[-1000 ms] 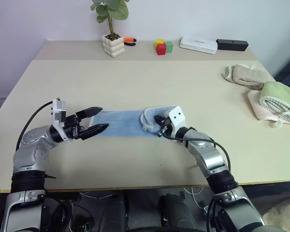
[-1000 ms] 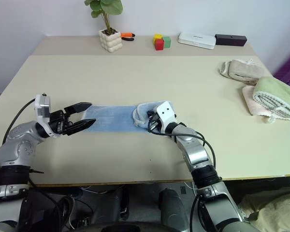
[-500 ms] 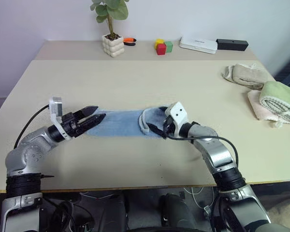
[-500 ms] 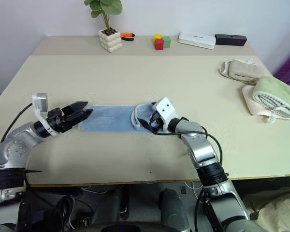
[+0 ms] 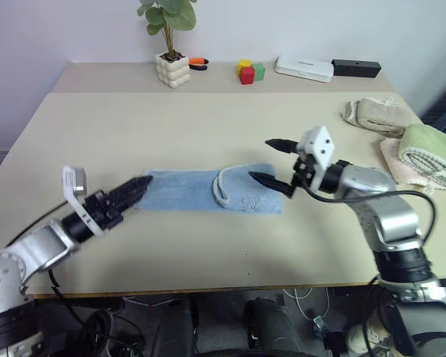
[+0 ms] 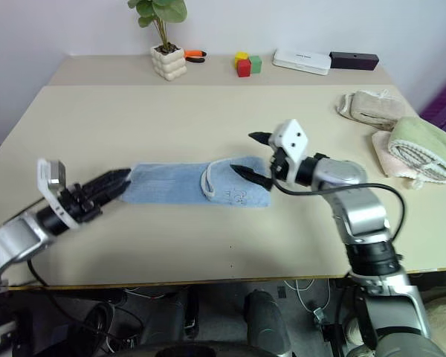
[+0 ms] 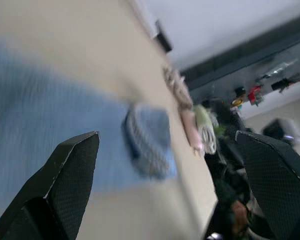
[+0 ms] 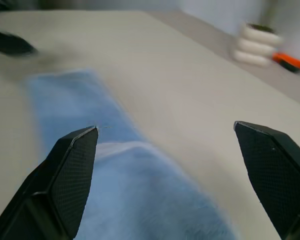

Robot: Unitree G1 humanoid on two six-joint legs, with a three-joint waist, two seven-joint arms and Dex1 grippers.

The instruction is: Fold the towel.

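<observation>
I expect the light blue towel (image 5: 182, 190) to stay folded and follow along when I drag it, because the towel's folded end (image 5: 251, 190) is lying flat over the piece of towel.
The light blue towel (image 5: 201, 192) lies flat as a long strip near the table's front, its right end folded back over itself with a pale stitched edge showing. My right gripper (image 5: 275, 162) hovers open above that folded end and touches nothing; its wrist view shows the towel (image 8: 135, 190) below its wide-spread fingers (image 8: 70, 175). My left gripper (image 5: 140, 186) points at the towel's left end, just off the cloth. In its wrist view the fingers (image 7: 65, 190) stand wide apart and empty, with the towel (image 7: 40, 125) ahead.
Along the back of the table stand a potted plant (image 5: 173, 68), an orange tool (image 5: 199, 63), coloured blocks (image 5: 249, 72), a white box (image 5: 305, 68) and a black box (image 5: 357, 68). A beige rolled towel (image 5: 377, 113) and a green ribbed towel (image 5: 431, 152) lie at the right edge.
My right gripper let go of the towel's folded end, opened, and rose up and to the right. My left gripper rolled over and drew back slightly from the towel's left end.
</observation>
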